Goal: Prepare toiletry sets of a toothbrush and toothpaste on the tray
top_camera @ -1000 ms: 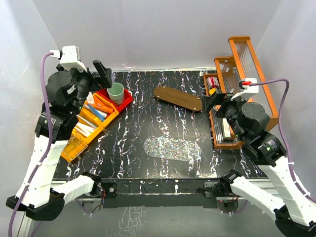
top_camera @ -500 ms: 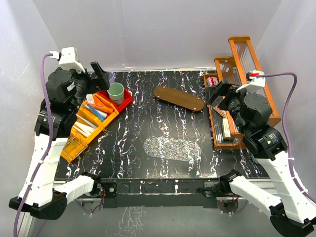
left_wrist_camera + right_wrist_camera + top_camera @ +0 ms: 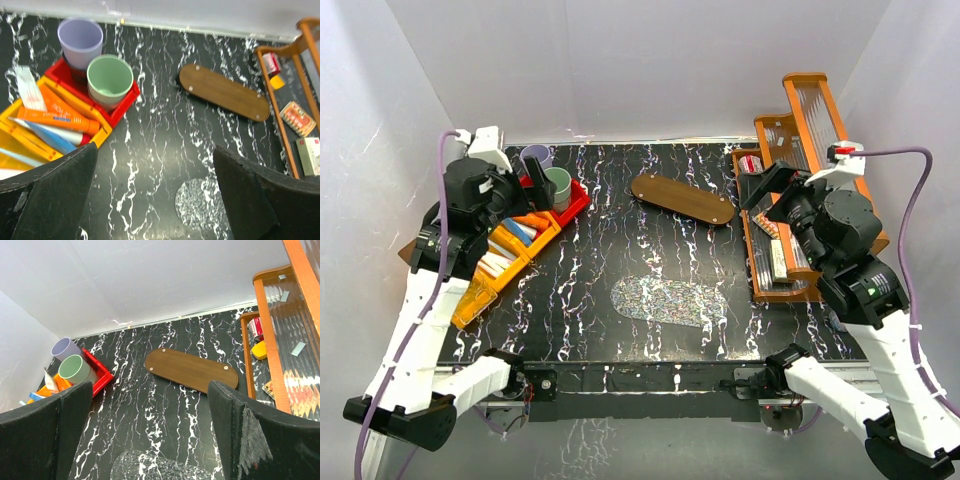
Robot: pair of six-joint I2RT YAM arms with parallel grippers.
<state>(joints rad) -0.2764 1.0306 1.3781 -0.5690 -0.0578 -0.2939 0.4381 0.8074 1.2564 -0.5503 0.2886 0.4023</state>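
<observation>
I should continue to move my left gripper toward the cup's near rim and close it there, since the green cup's opening faces up toward my open fingers.
A green cup and a lilac cup stand in a red bin at the far left. An orange tube and a blue tube lie in a yellow bin beside it, with a pale flat packet. No toothbrush is clear to see. The brown oval tray lies bare at the far middle. My left gripper hangs open and empty above the bins, just left of the green cup. My right gripper is open and empty, raised just right of the tray's right end.
Yellow and orange bins run along the left edge. A wooden rack with small boxes and a red can stands at the right. A speckled oval mat lies flat at the near middle.
My left gripper has swung right and down toward the cups, uncovering the lilac cup. My right gripper has lifted and drawn back toward the rack.
</observation>
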